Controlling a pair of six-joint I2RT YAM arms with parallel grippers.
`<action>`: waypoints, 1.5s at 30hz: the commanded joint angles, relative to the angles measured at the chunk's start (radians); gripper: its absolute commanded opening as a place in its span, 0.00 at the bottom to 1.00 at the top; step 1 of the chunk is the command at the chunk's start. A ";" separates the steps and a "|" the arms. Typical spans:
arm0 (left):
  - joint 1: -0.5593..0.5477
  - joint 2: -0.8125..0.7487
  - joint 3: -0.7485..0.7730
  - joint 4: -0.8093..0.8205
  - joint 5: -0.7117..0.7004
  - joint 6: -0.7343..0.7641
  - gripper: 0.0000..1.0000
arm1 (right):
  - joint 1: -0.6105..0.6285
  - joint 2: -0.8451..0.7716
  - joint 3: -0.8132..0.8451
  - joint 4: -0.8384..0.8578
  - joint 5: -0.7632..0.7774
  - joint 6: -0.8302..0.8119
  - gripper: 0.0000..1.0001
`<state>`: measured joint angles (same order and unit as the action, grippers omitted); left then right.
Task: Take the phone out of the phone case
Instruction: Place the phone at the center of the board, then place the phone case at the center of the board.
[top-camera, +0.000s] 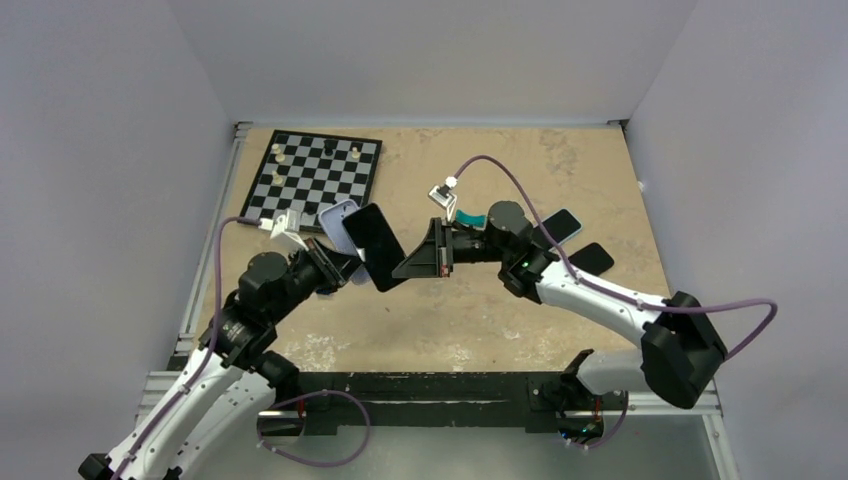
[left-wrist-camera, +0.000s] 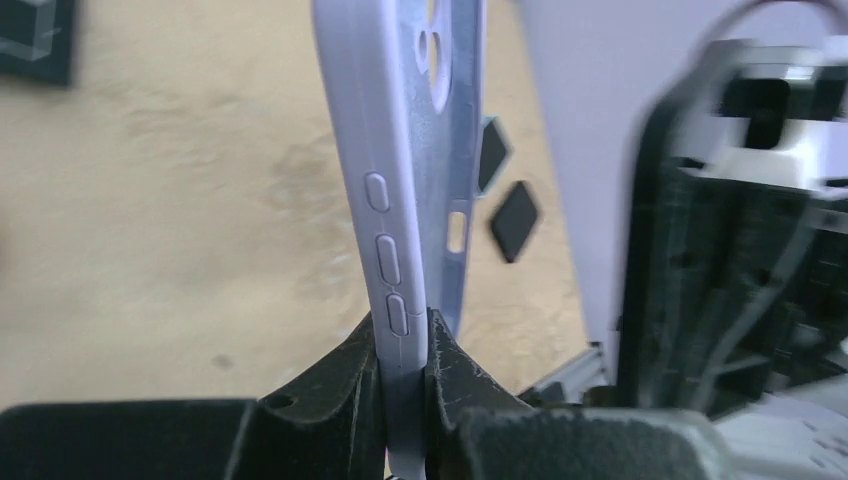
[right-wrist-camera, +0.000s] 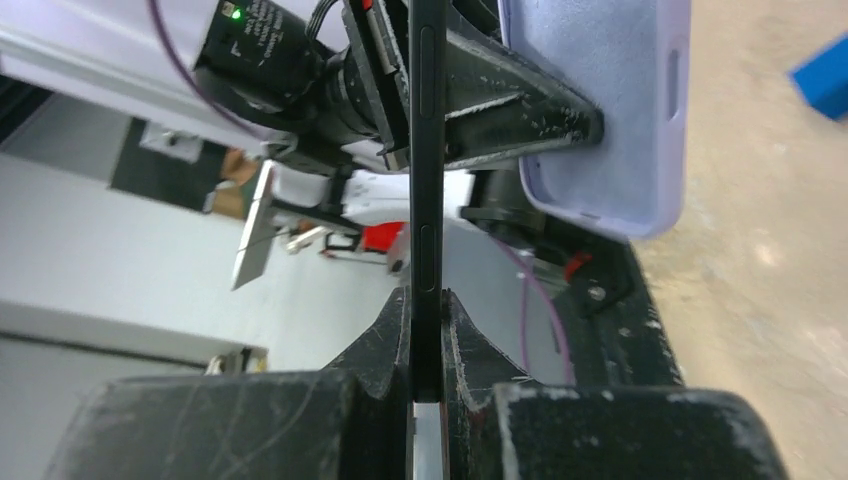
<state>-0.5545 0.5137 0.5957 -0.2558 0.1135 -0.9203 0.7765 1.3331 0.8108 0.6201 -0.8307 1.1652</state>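
Observation:
The lavender phone case (top-camera: 337, 220) is clear of the black phone, so the robot's left gripper goes on lowering the case to the open tan table (top-camera: 405, 304) before it lets go of it there.
The lavender phone case (top-camera: 336, 222) is held up off the table, with my left gripper (top-camera: 333, 258) shut on its lower edge. In the left wrist view the case (left-wrist-camera: 400, 120) stands edge-on between the jaws of the left gripper (left-wrist-camera: 405, 330), its inside bare. The black phone (top-camera: 375, 245) is outside the case, just to its right and tilted. My right gripper (top-camera: 402, 268) is shut on it. In the right wrist view the phone (right-wrist-camera: 427, 150) runs edge-on up from the right gripper (right-wrist-camera: 427, 305), with the case (right-wrist-camera: 610, 100) beside it.
A chessboard (top-camera: 315, 175) with several pieces lies at the back left. Two other phones lie on the table behind the right arm, one teal-edged (top-camera: 563, 224) and one black (top-camera: 593, 258). White walls enclose the tan table (top-camera: 520, 160).

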 joint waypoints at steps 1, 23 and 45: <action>0.010 0.044 0.021 -0.288 -0.243 -0.035 0.00 | -0.061 -0.137 0.044 -0.289 0.124 -0.264 0.00; 0.009 0.657 -0.114 0.340 0.427 0.119 0.00 | -0.625 0.397 0.468 -0.539 0.348 -0.506 0.00; 0.009 0.861 -0.098 0.375 0.388 0.090 0.00 | -0.773 0.622 0.417 -0.234 0.622 -0.047 0.00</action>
<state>-0.5446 1.3682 0.5316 -0.0051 0.5301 -0.7506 0.0471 2.0464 1.2770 0.1871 -0.4290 0.9333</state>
